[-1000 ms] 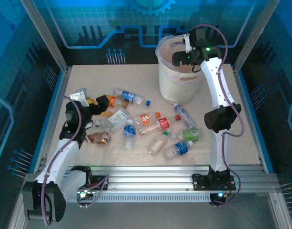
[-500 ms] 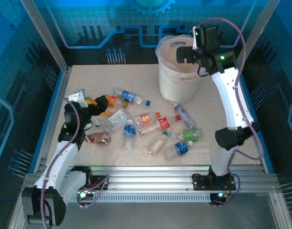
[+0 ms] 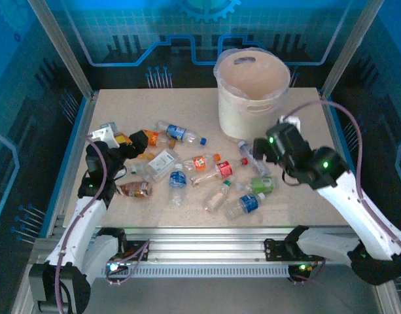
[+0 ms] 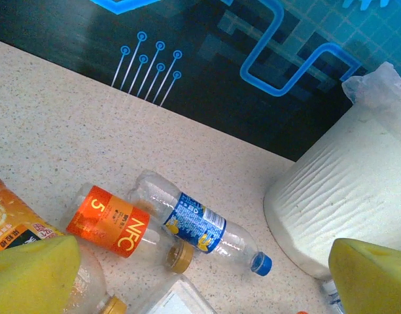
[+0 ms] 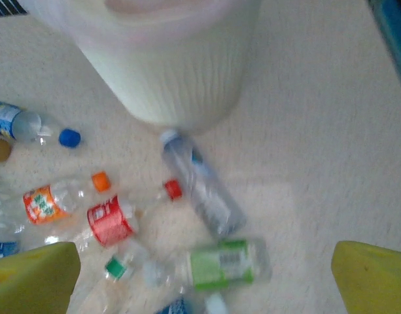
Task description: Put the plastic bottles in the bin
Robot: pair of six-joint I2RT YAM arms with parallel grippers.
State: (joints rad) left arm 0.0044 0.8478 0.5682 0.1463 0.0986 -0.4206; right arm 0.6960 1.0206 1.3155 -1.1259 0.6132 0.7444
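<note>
My right gripper should keep moving toward the frontmost blue-labelled bottle, which lies uncovered with its body free for my open fingers, until they close around its label.
Several plastic bottles lie scattered across the middle of the table. The bin stands at the back, right of centre. My left gripper hovers open at the left end of the pile. Its yellow pads frame an orange-labelled bottle and a blue-labelled bottle, with nothing between them. My right gripper is open and high in front of the bin. It hangs over a clear bottle and a green-labelled bottle, empty.
Metal frame posts and blue panels wall in the table on three sides. The bin's white wall rises close on the right in the left wrist view. A red-labelled bottle and an orange-labelled one lie left of the right gripper.
My right arm has swung from above the bin's mouth forward to over the table in front of it, still open. The left arm has barely moved.
</note>
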